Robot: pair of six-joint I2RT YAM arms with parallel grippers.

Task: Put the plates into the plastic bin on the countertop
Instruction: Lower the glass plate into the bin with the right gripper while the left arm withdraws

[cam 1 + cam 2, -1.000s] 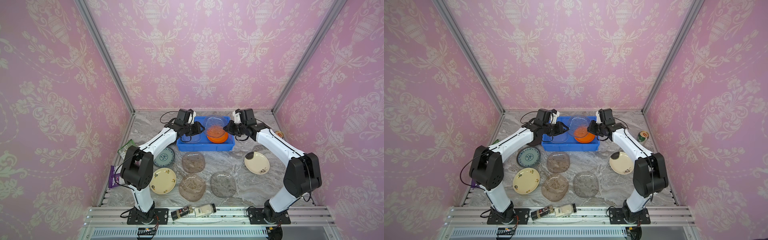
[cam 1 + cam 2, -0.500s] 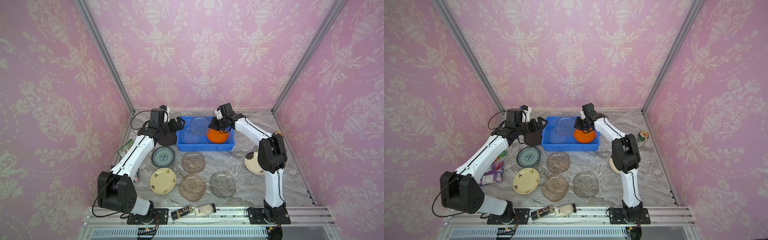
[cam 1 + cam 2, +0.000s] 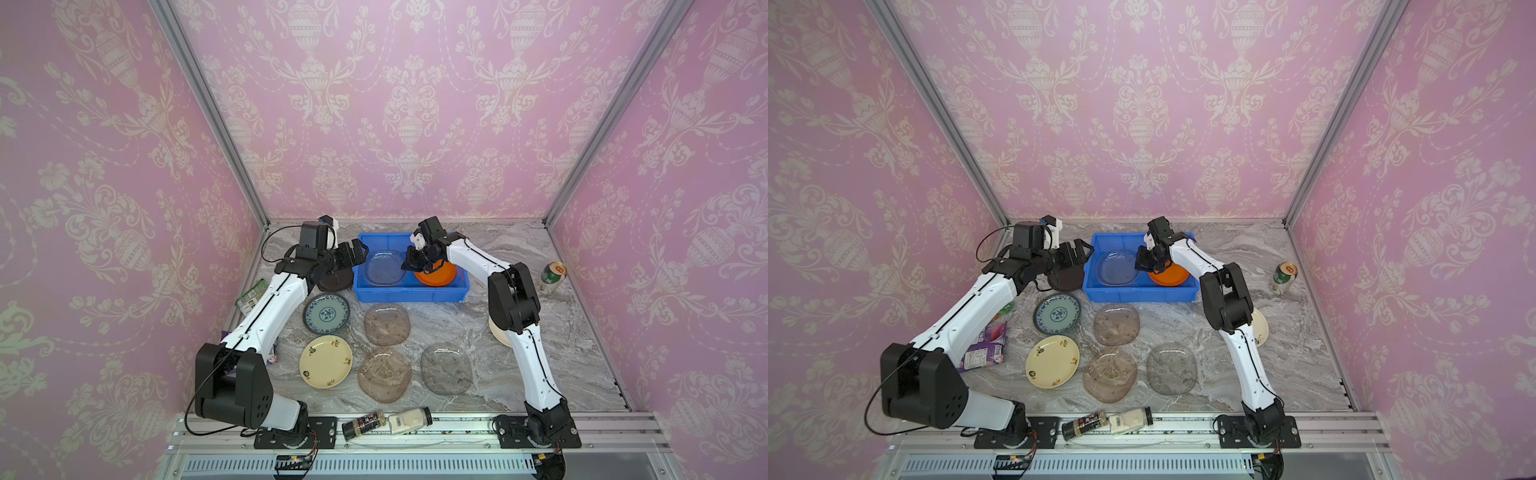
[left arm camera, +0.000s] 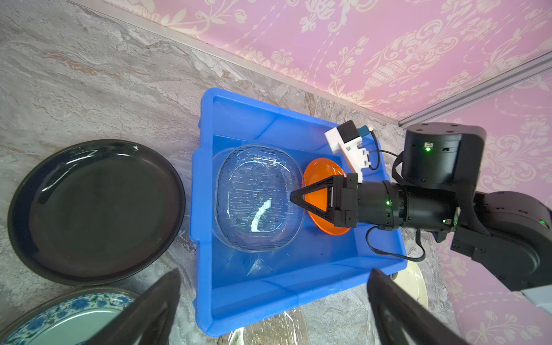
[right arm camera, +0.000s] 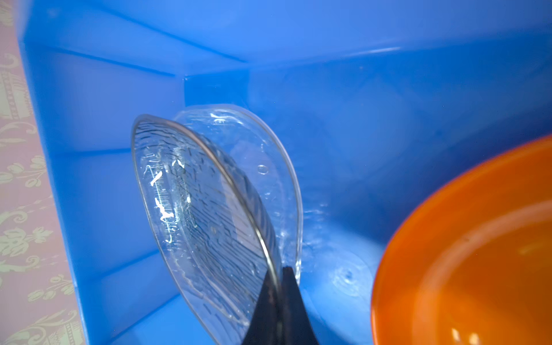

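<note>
The upper clear plate [image 5: 192, 212] leans crooked but is already close over the lower clear plate [image 5: 276, 166], so next my right gripper will open and let it settle onto the lower clear plate.
The blue plastic bin [image 3: 411, 294] [image 3: 1138, 294] stands at the back of the marbled countertop [image 3: 582, 353]. A clear plate [image 3: 382, 268] [image 4: 254, 197] [image 5: 203, 209] lies in its left half, an orange plate [image 3: 436, 276] [image 5: 478, 254] in its right half. My right gripper [image 3: 409, 266] [image 4: 292, 197] [image 5: 280, 274] is shut on the clear plate's rim. My left gripper [image 3: 359, 253] [image 4: 274, 271] hangs open by the bin's left wall, above a black plate [image 3: 332, 280] [image 4: 95, 209]. In front lie a teal plate [image 3: 326, 313], a cream plate [image 3: 325, 361] and three translucent plates [image 3: 386, 324].
A second cream plate [image 3: 496, 332] lies partly under my right arm. A green can [image 3: 552, 276] stands at the right. Snack packets [image 3: 986, 345] lie along the left wall. Two spice bottles [image 3: 386, 423] rest on the front rail.
My left gripper has opened, let go of the clear plate and drawn back left out of the bin. My right gripper has lowered the clear plate down into the bin's left half.
</note>
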